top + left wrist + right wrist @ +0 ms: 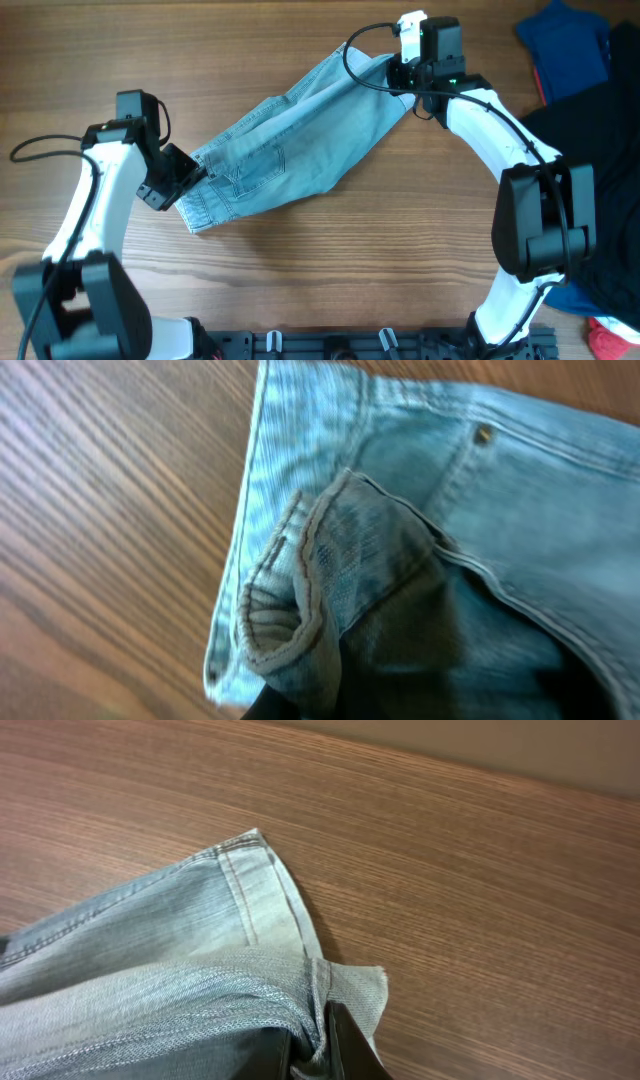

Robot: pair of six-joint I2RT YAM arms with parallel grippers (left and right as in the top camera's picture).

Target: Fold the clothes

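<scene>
My left gripper should pull the waistband back to the shorts' outer edge (198,154), because the waistband in my left gripper (285,595) is bunched up over the shorts' lower layer.
The light blue denim shorts (290,145) lie stretched diagonally across the wooden table, from lower left to upper right. My left gripper (183,175) is shut on the shorts' lower-left waistband; the left wrist view shows the bunched waistband (300,600) pinched at the frame's bottom. My right gripper (400,72) is shut on the upper-right corner; the right wrist view shows cloth (200,970) squeezed between the dark fingers (325,1050). A stitched pocket (262,160) faces up.
A large black garment (590,140) and a dark royal-blue garment (565,45) lie at the right edge. A red item (608,340) sits at the bottom right corner. Wooden table (320,270) extends in front of the shorts.
</scene>
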